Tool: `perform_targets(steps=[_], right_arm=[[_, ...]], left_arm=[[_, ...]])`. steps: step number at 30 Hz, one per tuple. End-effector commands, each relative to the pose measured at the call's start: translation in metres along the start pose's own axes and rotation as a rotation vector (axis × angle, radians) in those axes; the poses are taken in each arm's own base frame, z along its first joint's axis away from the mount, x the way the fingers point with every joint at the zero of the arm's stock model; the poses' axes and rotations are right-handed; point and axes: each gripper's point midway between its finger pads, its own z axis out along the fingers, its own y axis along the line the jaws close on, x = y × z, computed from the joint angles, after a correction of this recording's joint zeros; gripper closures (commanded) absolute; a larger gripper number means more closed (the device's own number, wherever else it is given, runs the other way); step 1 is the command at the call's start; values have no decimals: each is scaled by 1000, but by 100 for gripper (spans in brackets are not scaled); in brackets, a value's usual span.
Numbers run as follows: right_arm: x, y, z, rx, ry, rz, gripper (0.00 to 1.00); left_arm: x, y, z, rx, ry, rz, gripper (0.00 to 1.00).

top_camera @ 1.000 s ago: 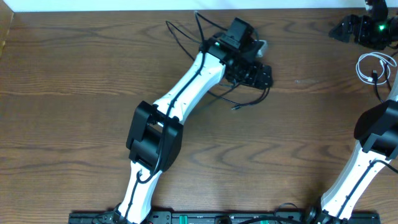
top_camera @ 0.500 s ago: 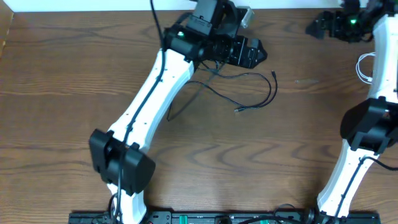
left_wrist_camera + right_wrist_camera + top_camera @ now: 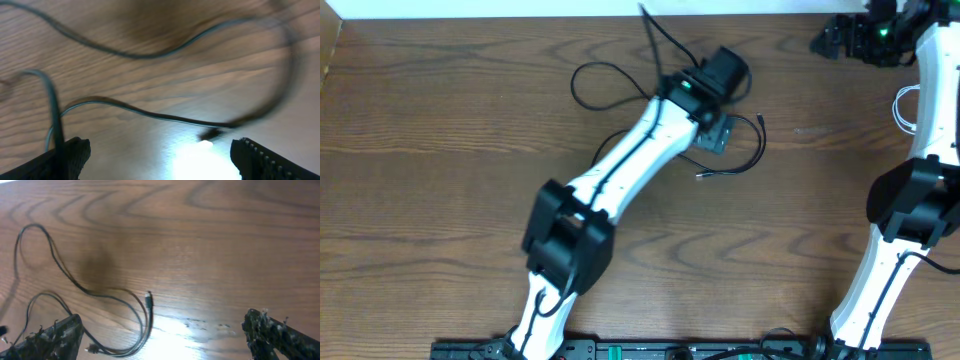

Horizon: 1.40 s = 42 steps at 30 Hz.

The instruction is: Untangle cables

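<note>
The black cable in the middle is blocked by my left arm, so my left gripper should move back before my right gripper pulls the cable toward the white cable.
Thin black cables lie spread across the middle of the table. One loop curls at the upper left, and small plug ends lie lower right of my left gripper. That gripper hovers open just above the wood. A black cable and its plug run ahead of the fingers, and nothing is held. A white cable is coiled at the right edge. My right gripper hangs open at the back right, and its view looks down on black cables with a plug.
The table's back edge meets a white wall. The left arm's white links cross the table's middle diagonally. The right arm stands along the right edge, beside the white cable.
The left arm shifted over the black cables, its jaws widening. A cable loop now lies at the upper left. The right gripper shifted left.
</note>
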Motion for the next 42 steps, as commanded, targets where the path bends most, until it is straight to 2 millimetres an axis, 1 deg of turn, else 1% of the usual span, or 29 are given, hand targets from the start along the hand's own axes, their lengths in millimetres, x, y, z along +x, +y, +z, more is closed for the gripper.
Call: perform_targets(steps=[1,4,7,10,11,13,15,16,17,19,21,22,23,24,26,28,31,34,37,42], right_arm=[[-8,0,-26,3,-54,20,1],[-7,-2,-27,5,-48,27,1],[-6,-1,-27,4,-46,26,1],[-6,3,-25,0,-41,20,1],[-5,5,-24,-2,-38,18,1],[-4,12,-21,-9,-28,6,1],[-2,21,-15,-19,-17,-29,1],[-1,28,-11,-25,-9,-54,1],[1,36,-5,-34,0,-86,1],[4,53,7,-52,19,-143,1],[8,73,20,-74,37,-214,1],[11,84,27,-85,47,-255,1],[15,100,36,-103,57,-315,1],[17,110,42,-113,63,-355,1],[26,136,56,-139,77,-460,1],[35,155,71,-124,94,-545,1],[52,180,94,-82,126,-671,1],[74,203,117,-58,163,-799,1],[94,221,137,-42,186,-889,1],[126,242,163,-59,222,-984,1]], left_arm=[[-5,29,0,-211,-38,26,4],[-10,34,-3,-261,-67,35,4],[-14,31,-3,-260,-79,76,4],[-15,32,-8,-253,-88,59,4],[-17,34,-13,-248,-99,43,4],[-25,40,-30,-210,-128,8,4],[-34,51,-52,-146,-167,-58,4],[-38,59,-65,-115,-190,-104,4],[-42,71,-81,-82,-218,-155,4],[-46,92,-106,-40,-262,-217,4],[-46,118,-132,-20,-303,-280,4],[-45,135,-145,-28,-325,-323,4],[-42,150,-157,-39,-344,-350,4],[-40,159,-166,-47,-356,-368,4],[-33,179,-182,-65,-378,-405,4],[-26,196,-195,-83,-392,-437,4],[-17,214,-204,-105,-397,-473,4],[-11,223,-205,-119,-383,-490,4],[-6,225,-203,-124,-362,-492,4],[-4,224,-202,-125,-352,-490,4]])
